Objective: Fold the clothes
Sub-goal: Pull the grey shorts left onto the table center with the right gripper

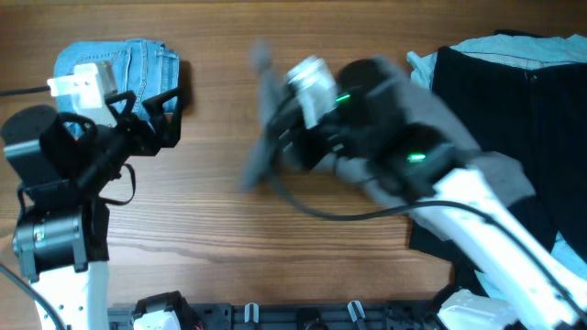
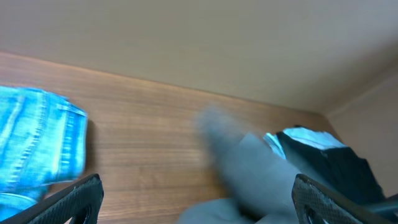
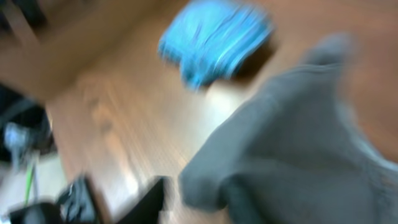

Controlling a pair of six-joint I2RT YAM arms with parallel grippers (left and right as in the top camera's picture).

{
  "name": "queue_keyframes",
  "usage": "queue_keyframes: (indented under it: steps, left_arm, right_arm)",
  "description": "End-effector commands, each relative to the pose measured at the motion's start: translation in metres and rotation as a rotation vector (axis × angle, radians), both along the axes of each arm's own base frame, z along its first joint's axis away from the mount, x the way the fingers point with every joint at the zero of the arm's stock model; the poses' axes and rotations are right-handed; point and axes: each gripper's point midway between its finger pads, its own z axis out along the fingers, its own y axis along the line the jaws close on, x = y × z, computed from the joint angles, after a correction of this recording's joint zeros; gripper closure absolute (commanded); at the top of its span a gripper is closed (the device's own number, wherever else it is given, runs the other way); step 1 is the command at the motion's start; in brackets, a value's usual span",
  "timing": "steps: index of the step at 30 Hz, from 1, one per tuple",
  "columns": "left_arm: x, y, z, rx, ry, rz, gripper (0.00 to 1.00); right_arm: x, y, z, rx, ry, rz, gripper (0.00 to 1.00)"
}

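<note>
The grey shorts (image 1: 491, 181) are bunched up and hang from my right gripper alone. I need my left gripper to grab their edge nearer the denim shorts and spread them flat before folding.
The grey shorts (image 1: 260, 137) hang blurred at the table's middle, caught up by my right gripper (image 1: 292, 137), which looks shut on them. They fill the lower right of the right wrist view (image 3: 292, 137), where two dark fingers show at the bottom, and show in the left wrist view (image 2: 249, 168). Folded light-blue denim shorts (image 1: 128, 60) lie at the far left and also appear in both wrist views (image 2: 37, 137) (image 3: 214, 37). My left gripper (image 1: 160, 115) is open and empty just right of the denim (image 2: 199, 208). A black garment (image 1: 495, 101) lies at the right.
Pale-blue cloth (image 1: 514, 50) lies along the black garment's far edge. A black cable (image 1: 321, 209) trails across the wood from the right arm. A black rack (image 1: 275, 316) runs along the front edge. The right arm's white base (image 1: 468, 307) sits at the front right.
</note>
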Motion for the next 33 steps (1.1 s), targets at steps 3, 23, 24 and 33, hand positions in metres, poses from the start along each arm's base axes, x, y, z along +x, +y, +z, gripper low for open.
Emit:
queue_keyframes:
  steps: [3, 23, 24, 33]
  left_arm:
    - [-0.002, 0.008, 0.006, 0.064, -0.026, 0.011, 0.04]
    - [0.032, -0.139, -0.280, 0.196, 0.685, -0.582, 0.96]
    - [0.031, -0.141, -0.292, 0.196, 0.712, -0.590, 0.96]
    - [0.066, -0.066, -0.402, 0.325, 0.909, -0.118, 0.96]
  right_arm:
    - [0.022, -0.014, -0.026, -0.115, 0.022, -0.211, 0.19]
    - [0.056, -0.168, -0.006, -0.095, 0.156, -0.628, 0.17]
    - [0.056, -0.167, -0.007, -0.097, 0.159, -0.628, 0.16]
    - [0.058, -0.167, -0.028, -0.142, 0.216, -0.631, 0.16]
